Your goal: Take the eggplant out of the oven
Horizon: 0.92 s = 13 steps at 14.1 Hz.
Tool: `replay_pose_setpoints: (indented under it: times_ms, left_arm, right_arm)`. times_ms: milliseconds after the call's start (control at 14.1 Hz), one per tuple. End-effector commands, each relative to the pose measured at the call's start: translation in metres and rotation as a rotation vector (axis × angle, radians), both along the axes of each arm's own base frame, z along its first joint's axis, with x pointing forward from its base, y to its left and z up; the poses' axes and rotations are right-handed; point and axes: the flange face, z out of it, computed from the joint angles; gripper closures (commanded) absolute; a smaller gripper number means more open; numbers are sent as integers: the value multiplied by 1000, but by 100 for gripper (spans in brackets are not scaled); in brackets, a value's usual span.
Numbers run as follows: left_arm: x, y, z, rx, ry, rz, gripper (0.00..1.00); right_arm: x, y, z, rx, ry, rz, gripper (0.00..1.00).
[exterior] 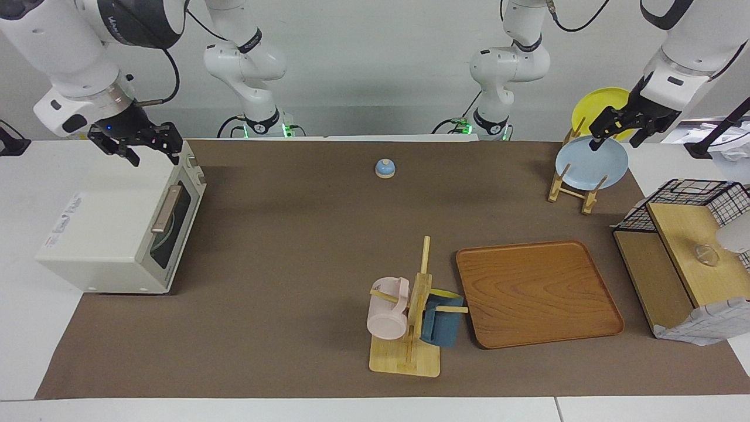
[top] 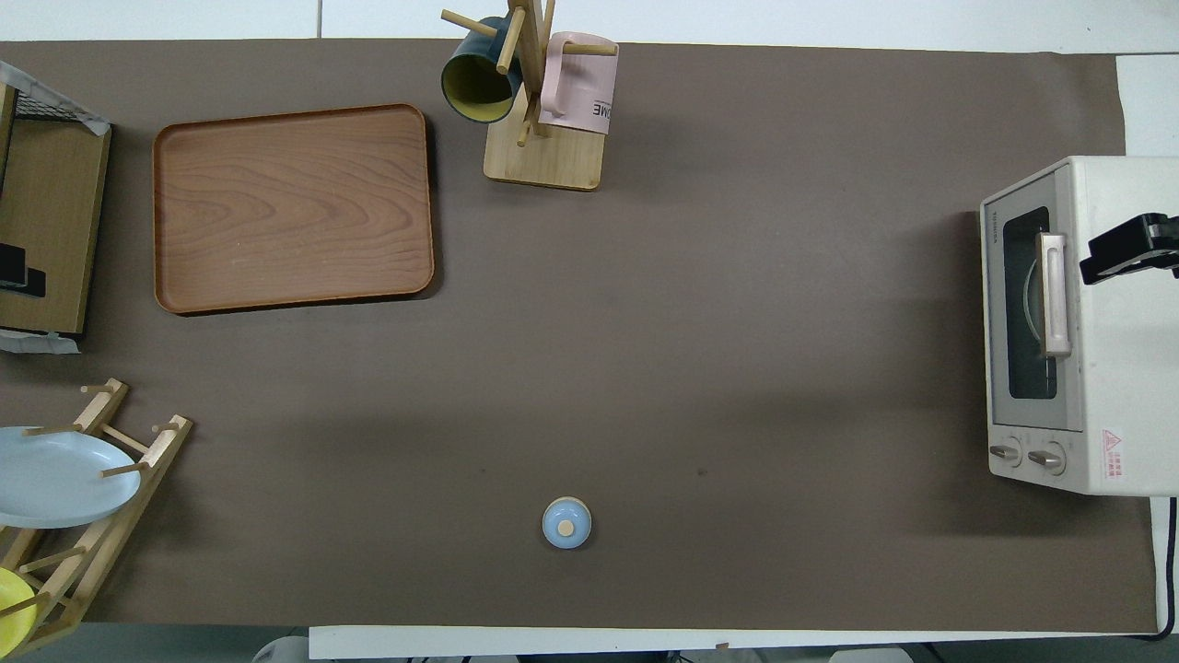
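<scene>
The oven's dark glass door (top: pixel 1022 315) will swing down and lie out flat when the robot pulls it, because the tan handle (top: pixel 1056 294) runs along the door's top edge.
The cream-white oven (exterior: pixel 111 234) stands at the right arm's end of the table with its dark glass door shut and the tan handle (exterior: pixel 166 209) up. It also shows in the overhead view (top: pixel 1124 387). The eggplant is hidden; only a round plate's rim shows through the glass. My right gripper (exterior: pixel 153 155) hangs open and empty over the oven's top, near the door edge, and shows in the overhead view (top: pixel 1128 249) too. My left gripper (exterior: pixel 615 140) is open and empty in the air over the wooden shelf.
A blue bell (exterior: pixel 384 168) sits mid-table near the robots. A mug tree (exterior: pixel 410 328) with a pink and a blue mug and a wooden tray (exterior: pixel 539 293) lie farther out. A plate rack (exterior: pixel 571 190) and a wooden shelf (exterior: pixel 679 252) stand at the left arm's end.
</scene>
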Motion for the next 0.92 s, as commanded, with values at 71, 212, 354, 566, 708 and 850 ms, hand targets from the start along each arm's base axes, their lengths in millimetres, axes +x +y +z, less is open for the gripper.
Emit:
replay_pose_setpoints:
  times_ms: [71, 212, 354, 566, 708, 850]
  left_arm:
    - [-5, 2, 3, 10, 9, -8, 0]
    - [-5, 2, 3, 10, 7, -6, 0]
    - [-4, 2, 3, 10, 6, -8, 0]
    - [-5, 3, 3, 9, 7, -5, 0]
    - [-5, 3, 3, 9, 7, -5, 0]
    - [-5, 3, 3, 9, 7, -5, 0]
  right_arm:
    - [2, -7, -61, -63, -45, 38, 100]
    - [9, -14, -87, -114, -41, 57, 100]
    - [12, -12, -98, -118, -26, 57, 100]
    - [14, -13, -115, -134, -22, 70, 100]
    - [11, -14, -128, -160, -4, 83, 100]
    - [6, -13, -137, -161, 13, 90, 100]
